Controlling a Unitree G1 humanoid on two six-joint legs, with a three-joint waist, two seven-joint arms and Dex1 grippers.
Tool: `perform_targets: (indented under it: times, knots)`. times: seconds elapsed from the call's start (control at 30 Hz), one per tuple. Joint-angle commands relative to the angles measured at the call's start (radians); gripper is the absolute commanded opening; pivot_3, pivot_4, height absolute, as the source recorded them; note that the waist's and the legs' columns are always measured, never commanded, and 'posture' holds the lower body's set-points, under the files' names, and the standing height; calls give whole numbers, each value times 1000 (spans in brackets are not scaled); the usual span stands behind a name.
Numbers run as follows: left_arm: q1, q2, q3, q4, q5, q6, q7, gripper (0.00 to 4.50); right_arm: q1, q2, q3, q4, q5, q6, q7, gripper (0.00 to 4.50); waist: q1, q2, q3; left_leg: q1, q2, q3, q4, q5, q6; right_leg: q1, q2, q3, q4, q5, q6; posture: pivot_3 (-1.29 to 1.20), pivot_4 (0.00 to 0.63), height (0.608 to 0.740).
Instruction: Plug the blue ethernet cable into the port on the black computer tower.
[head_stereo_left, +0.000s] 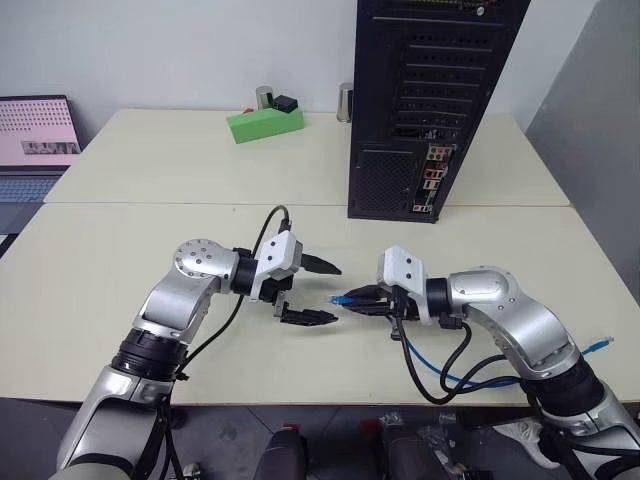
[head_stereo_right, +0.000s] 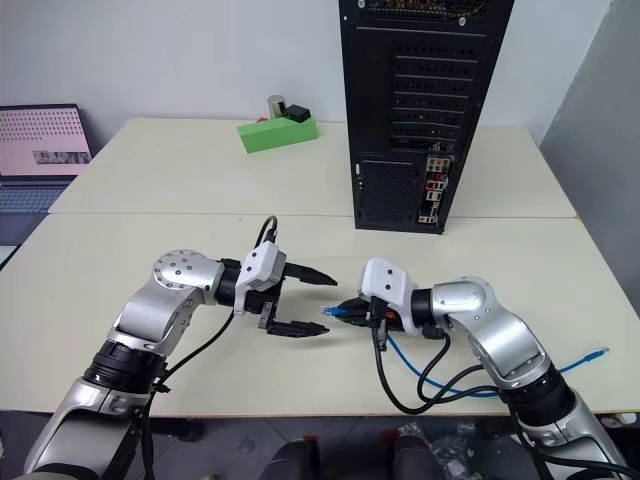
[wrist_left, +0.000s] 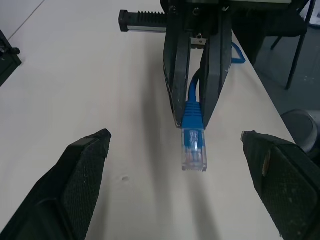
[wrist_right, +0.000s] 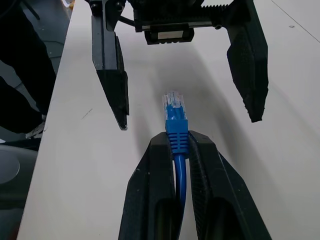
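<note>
The clear plug (wrist_right: 174, 106) is rolled the wrong way for the port. My left gripper should hold it while my right gripper opens, turns and grabs the cable (wrist_right: 178, 142) behind the plug.
My right gripper (head_stereo_left: 358, 299) is shut on the blue ethernet cable (wrist_right: 176, 131) just behind its clear plug (wrist_left: 194, 150), which sticks out towards my left gripper (head_stereo_left: 336, 294). The left gripper is open, its two black fingers (wrist_right: 114, 85) spread to either side of the plug without touching it. Both grippers hover just above the near table. The cable's slack (head_stereo_left: 445, 378) loops near the table's front edge, and its other plug (head_stereo_left: 600, 345) lies at the right. The black computer tower (head_stereo_left: 430, 90) stands upright at the back. Its silver connector strip (head_stereo_left: 432, 180) faces me; the port itself is too small to pick out.
A green block (head_stereo_left: 264, 122) with a small black thing on it and two metal cylinders (head_stereo_left: 345, 101) stand on the far table. A laptop (head_stereo_left: 35, 140) sits at the far left. A seam runs between the two tables. A grey panel (head_stereo_left: 600, 150) rises at the right.
</note>
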Motion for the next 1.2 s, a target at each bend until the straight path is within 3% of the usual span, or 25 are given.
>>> perform_targets:
  times: [0.03,0.4,0.53,0.77,0.8,1.07,1.2]
  knots:
    - [-19,2,-7,-7,8,-19,-16,3458,-22,5,4,-44,9,0,0,130,0,0,0,0,0,0,0,0,0,0,0,0,0,0,0,0,150,740]
    - [-14,12,-16,9,46,-46,-19,1344,-24,4,4,-44,9,10,-9,128,0,0,0,0,0,0,0,0,0,0,0,0,0,0,0,0,150,740]
    - [-12,8,-15,10,50,-51,-15,304,-24,1,5,-46,11,14,-12,128,0,0,0,0,0,0,0,0,0,0,0,0,0,0,0,0,150,740]
    - [-13,2,-17,25,65,-89,-12,269,-24,-5,8,-36,0,6,-13,128,0,0,0,0,0,0,0,0,0,0,0,0,0,0,0,0,150,740]
    - [-12,0,-17,29,66,-99,-12,269,-24,-9,8,-33,-3,4,-11,828,0,0,0,0,0,0,0,0,0,0,0,0,0,0,0,0,150,740]
    - [2,-18,-8,34,61,-184,-6,269,27,-143,-114,-67,93,50,64,2559,3,0,0,-1,0,0,0,0,0,0,0,0,0,0,0,0,150,740]
    - [23,-43,-7,50,95,-335,24,269,75,-139,-200,-83,197,136,40,3735,2,0,0,-1,0,0,1,0,0,0,0,0,0,0,0,0,150,740]
